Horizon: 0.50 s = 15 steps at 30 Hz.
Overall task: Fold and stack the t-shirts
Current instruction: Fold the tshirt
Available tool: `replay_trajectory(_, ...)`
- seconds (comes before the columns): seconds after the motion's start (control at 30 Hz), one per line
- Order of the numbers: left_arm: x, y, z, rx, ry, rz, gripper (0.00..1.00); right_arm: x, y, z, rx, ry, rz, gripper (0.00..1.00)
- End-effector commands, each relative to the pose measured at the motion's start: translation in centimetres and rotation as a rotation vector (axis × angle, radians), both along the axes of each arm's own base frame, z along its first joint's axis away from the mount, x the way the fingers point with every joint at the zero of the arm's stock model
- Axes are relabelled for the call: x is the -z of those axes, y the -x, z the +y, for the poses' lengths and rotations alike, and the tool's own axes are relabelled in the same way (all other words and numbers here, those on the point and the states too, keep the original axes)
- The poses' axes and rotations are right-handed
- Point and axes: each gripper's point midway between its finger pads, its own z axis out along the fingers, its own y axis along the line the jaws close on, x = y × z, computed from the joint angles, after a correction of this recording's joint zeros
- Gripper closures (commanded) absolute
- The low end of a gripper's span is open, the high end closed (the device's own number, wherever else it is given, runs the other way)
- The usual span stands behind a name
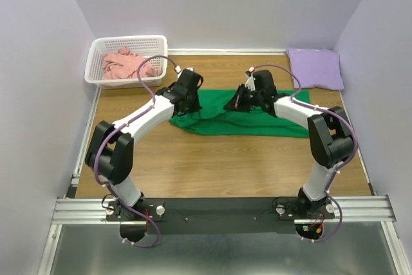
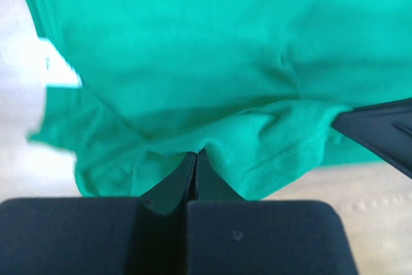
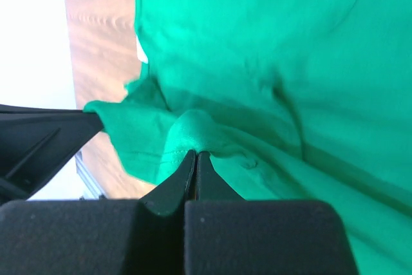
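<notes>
Next, I open my left gripper and take the t-shirt's loose corner [image 2: 53,132] by the white label, because my left gripper is pinching a bunched fold [image 2: 222,134] inside the green t-shirt's label end.
The bright green t-shirt [image 1: 248,122] lies spread across the middle of the wooden table. My left gripper [image 1: 187,98] is shut on a pinch of its cloth at the left end; the wrist view shows the green fold [image 2: 270,140] caught at my fingertips [image 2: 195,156] and the white neck label [image 2: 59,69]. My right gripper [image 1: 243,99] is shut on a fold in the shirt's middle, the cloth [image 3: 193,130] bunched at its tips [image 3: 196,154]. The lavender t-shirt [image 1: 315,68] lies folded at the back right. The salmon pink t-shirt [image 1: 123,64] lies crumpled in the basket.
The white plastic lattice basket [image 1: 128,43] stands at the back left corner. White walls close in the table on three sides. Bare wood [image 1: 225,165] shows in front of the green shirt, and the other arm's finger shows in each wrist view.
</notes>
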Motion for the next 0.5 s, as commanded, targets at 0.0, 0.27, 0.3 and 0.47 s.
replay_trajectory(0.0,0.5,-3.0,0.8,0.019,-0.113,-0.042,1.0,0.1,-2.3,0.4,-0.012,-0.003,-0.019,0.99)
replay_trajectory(0.27,-0.5,-7.3,0.4,0.018,-0.155,-0.125,1.0,-0.7,-6.6,-0.8,0.044,0.002,-0.073,0.99)
replay_trajectory(0.3,-0.5,-7.6,0.5,0.016,-0.161,-0.13,1.0,-0.2,-6.6,-1.0,0.047,0.009,-0.047,0.99)
replay_trajectory(0.47,0.0,-9.2,-0.1,0.026,-0.164,-0.147,1.0,1.3,-7.4,-2.0,0.093,0.028,-0.018,0.99)
